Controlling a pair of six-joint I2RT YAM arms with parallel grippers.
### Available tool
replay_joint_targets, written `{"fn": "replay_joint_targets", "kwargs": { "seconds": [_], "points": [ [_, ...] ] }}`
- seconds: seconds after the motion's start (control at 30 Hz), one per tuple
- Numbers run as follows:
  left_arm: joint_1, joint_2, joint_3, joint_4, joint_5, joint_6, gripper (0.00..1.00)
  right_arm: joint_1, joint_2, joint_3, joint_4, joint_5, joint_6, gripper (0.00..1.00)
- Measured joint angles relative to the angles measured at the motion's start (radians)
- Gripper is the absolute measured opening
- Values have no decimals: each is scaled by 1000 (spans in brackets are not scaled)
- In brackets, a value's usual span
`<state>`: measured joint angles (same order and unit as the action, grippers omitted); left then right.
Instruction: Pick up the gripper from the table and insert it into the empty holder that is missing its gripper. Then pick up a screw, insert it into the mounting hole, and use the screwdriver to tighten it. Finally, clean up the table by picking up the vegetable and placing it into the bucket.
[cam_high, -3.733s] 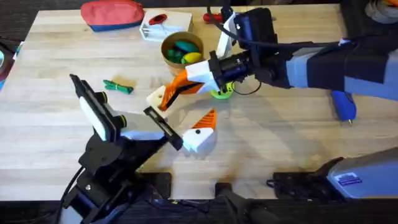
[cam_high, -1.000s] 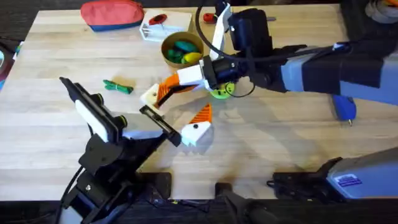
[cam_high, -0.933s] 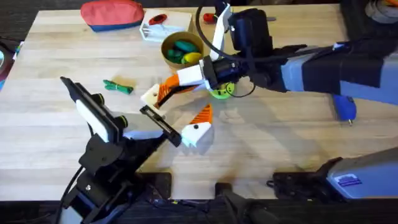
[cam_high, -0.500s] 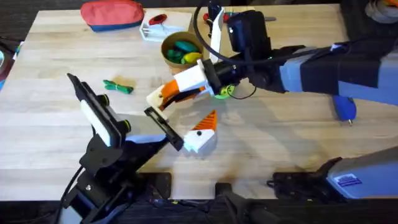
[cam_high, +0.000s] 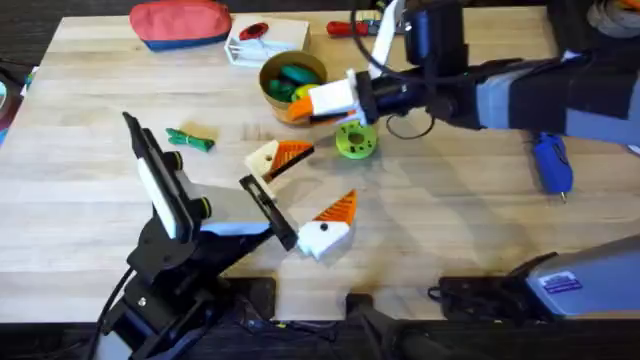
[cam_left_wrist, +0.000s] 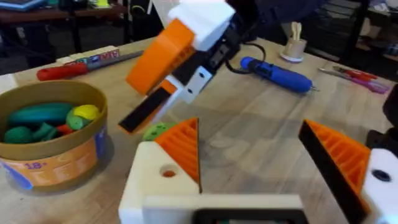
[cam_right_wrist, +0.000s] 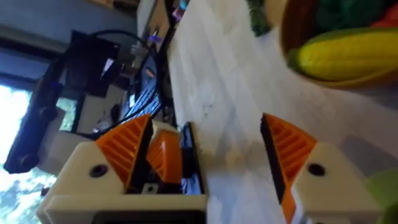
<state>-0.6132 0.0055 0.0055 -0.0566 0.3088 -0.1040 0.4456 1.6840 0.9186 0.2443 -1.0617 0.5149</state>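
The lime green ring disc (cam_high: 344, 142) has small dark spots (cam_high: 357, 150) dotted over it, so I should expect its holes to hold the screw that I pick up.
My left gripper (cam_high: 320, 182) (cam_left_wrist: 249, 149) stands open over the table's middle. One of its fingers is the white holder (cam_high: 260, 160) (cam_left_wrist: 155, 186), with the orange ribbed gripper (cam_high: 292, 153) (cam_left_wrist: 183, 146) seated in it beside a mounting hole. My right gripper (cam_high: 300, 105) (cam_right_wrist: 205, 137) hangs open by the bucket (cam_high: 263, 78) (cam_left_wrist: 56, 168), apart from the holder. The dark green vegetable (cam_high: 190, 138) lies on the table to the left. The blue screwdriver (cam_high: 552, 165) (cam_left_wrist: 277, 71) lies at the right. The screw is out of view.
A lime green ring disc (cam_high: 355, 140) lies just under the right arm. A white box (cam_high: 268, 40), a red pouch (cam_high: 180, 22) and a red-handled screwdriver (cam_high: 350, 27) sit along the far edge. The bucket holds toy vegetables.
My right gripper has drawn back and to the right, from my left gripper to the bucket. The left arm shifted slightly.
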Motion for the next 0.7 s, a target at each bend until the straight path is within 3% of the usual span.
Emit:
{"fn": "replay_joint_targets", "kwargs": {
  "seconds": [0.1,0.3,0.5,0.53,0.7],
  "points": [
    [0,0,0,2,55,0,985,-67,-10,31,-96,62,-78,993],
    [0,0,0,4,123,0,986,-122,-115,118,-535,309,-372,993],
    [0,0,0,5,197,0,986,-47,-148,141,-776,633,-649,993],
    [0,0,0,5,227,0,985,3,-130,141,-799,765,-736,989],
    [0,0,0,5,249,0,985,63,-109,141,-773,891,-812,860]
  ]
}}
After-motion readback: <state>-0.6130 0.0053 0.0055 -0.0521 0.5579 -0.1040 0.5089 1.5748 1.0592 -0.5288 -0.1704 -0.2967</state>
